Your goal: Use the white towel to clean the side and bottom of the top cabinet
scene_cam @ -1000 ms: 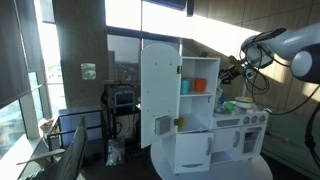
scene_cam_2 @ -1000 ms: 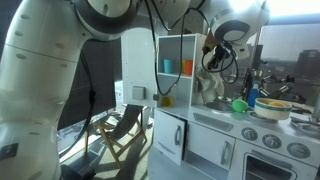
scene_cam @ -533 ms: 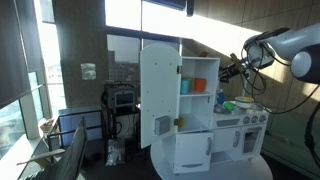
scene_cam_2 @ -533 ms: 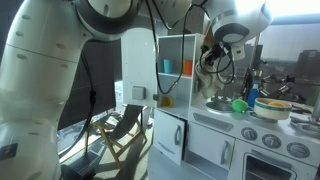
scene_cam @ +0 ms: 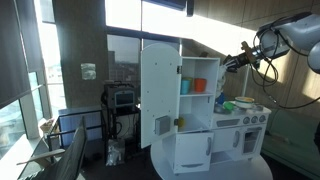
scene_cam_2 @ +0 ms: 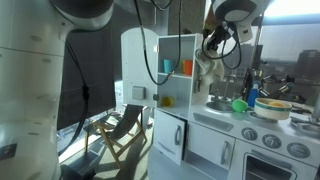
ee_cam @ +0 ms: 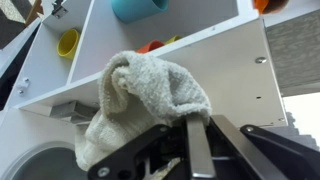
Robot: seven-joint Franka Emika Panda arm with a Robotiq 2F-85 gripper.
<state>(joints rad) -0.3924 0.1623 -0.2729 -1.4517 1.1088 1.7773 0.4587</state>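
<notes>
The white towel is in my gripper, high by the upper edge of the top cabinet's side [ee_cam: 274,92], so next I wipe back down toward the top cabinet's lower side [scene_cam_2: 207,88].
My gripper [ee_cam: 205,128] is shut on the white towel [ee_cam: 140,100], which bunches out ahead of the fingers. The towel lies against the plain white outer side wall of the top cabinet [ee_cam: 235,70]. In both exterior views the gripper [scene_cam: 230,62] [scene_cam_2: 213,42] is high beside the top cabinet [scene_cam: 160,90] [scene_cam_2: 178,95], near its upper outer edge, with the towel [scene_cam_2: 204,70] hanging just below it. The cabinet's tall door stands open. Its shelves hold a teal cup [ee_cam: 140,8] and an orange cup [scene_cam: 200,86].
Below is the lower toy-kitchen unit [scene_cam_2: 215,135] with an oven front with knobs [scene_cam_2: 280,150]. A round green toy [scene_cam_2: 239,104], a blue bottle [scene_cam_2: 252,98] and a pot [scene_cam_2: 273,108] stand on its counter. A folding chair [scene_cam_2: 122,130] stands by the window.
The gripper has moved up along the cabinet's side with the towel still in it. The arm has risen with it.
</notes>
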